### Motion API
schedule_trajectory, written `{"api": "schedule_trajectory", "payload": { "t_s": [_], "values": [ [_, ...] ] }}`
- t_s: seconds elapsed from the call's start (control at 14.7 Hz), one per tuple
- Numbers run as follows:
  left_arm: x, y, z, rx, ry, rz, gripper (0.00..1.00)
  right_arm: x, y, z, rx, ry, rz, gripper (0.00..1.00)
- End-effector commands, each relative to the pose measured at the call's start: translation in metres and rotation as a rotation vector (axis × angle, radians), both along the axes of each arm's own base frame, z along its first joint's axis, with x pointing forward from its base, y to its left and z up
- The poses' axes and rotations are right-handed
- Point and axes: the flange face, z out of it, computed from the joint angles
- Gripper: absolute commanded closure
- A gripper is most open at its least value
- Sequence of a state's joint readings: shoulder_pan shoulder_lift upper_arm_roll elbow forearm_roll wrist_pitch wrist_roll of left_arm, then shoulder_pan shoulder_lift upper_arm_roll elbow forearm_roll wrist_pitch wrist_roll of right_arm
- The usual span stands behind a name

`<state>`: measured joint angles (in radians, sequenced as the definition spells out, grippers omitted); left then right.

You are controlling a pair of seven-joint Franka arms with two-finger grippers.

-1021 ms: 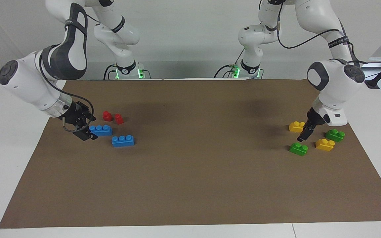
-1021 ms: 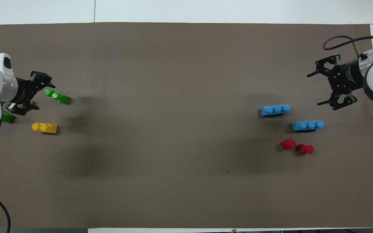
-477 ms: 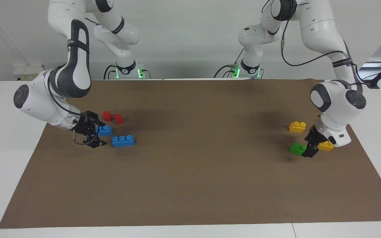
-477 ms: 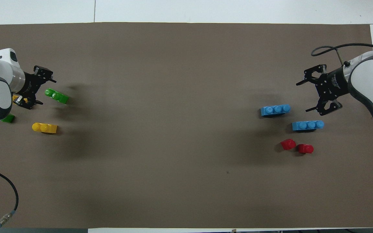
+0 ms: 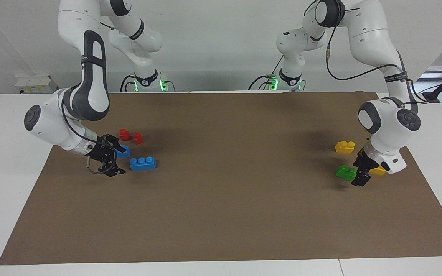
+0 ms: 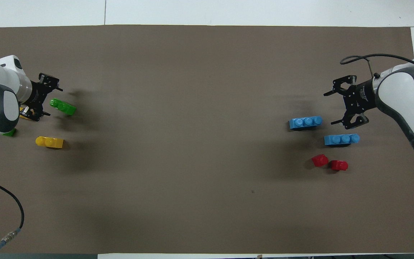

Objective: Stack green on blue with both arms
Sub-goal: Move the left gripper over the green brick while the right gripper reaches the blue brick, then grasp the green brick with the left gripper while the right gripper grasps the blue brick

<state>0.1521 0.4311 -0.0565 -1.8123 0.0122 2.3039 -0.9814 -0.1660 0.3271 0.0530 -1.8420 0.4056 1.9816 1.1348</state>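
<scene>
The green brick (image 6: 63, 106) looks shorter than the blue brick (image 6: 305, 122). The blue brick will still have an end stud in sight when I stack the two.
Two light blue bricks lie on the brown mat near the right arm's end. The farther one (image 5: 142, 163) (image 6: 305, 122) is in full view. The nearer one (image 5: 124, 151) (image 6: 341, 139) is partly covered by my right gripper in the facing view. My right gripper (image 5: 114, 161) (image 6: 331, 108) is open and low, just beside the end of the farther blue brick. A green brick (image 5: 345, 172) (image 6: 62, 107) lies at the left arm's end. My left gripper (image 5: 361, 175) (image 6: 50, 100) is open and low at that brick's end. The second green brick (image 6: 9, 133) is mostly hidden under the left arm.
Two red bricks (image 5: 124, 134) (image 6: 339, 165) lie nearer to the robots than the blue ones. One yellow brick (image 5: 345, 147) (image 6: 49, 142) lies nearer to the robots than the green brick. Another (image 5: 378, 170) peeks out beside the left gripper. A cable (image 6: 11, 201) crosses the mat's corner.
The left gripper has come down from between the yellow and green bricks to the farther green brick's end. The right gripper has come down toward the blue bricks.
</scene>
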Motion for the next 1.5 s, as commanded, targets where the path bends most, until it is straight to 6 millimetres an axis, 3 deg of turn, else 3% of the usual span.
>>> {"api": "schedule_trajectory", "payload": {
  "t_s": [0.0, 0.75, 0.82, 0.89, 1.09, 1.16, 1.43],
  "values": [
    [-0.005, 0.001, -0.006, 0.013, -0.015, 0.021, 0.0, -0.01, 0.005, -0.008, 0.005, -0.005, -0.024, 0.0],
    [-0.004, -0.008, -0.005, 0.011, -0.017, 0.031, 0.0, -0.027, 0.008, -0.034, -0.009, -0.013, 0.0, 0.0],
    [-0.005, -0.008, -0.006, 0.011, -0.017, 0.031, 0.07, -0.029, 0.008, -0.036, -0.012, -0.021, 0.002, 0.0],
    [-0.004, -0.007, -0.005, 0.011, -0.018, 0.033, 0.24, -0.033, 0.007, -0.041, -0.015, -0.026, 0.002, 0.0],
    [-0.004, -0.006, -0.005, 0.011, -0.02, 0.031, 0.96, -0.031, 0.01, -0.042, 0.0, -0.046, -0.026, 0.0],
    [-0.003, -0.006, -0.003, 0.012, -0.024, 0.03, 1.0, -0.031, 0.019, -0.043, -0.001, -0.048, -0.012, 0.0],
    [-0.001, -0.008, -0.002, 0.013, -0.037, 0.023, 1.0, -0.034, 0.021, -0.049, -0.007, -0.055, -0.022, 0.0]
  ]
}}
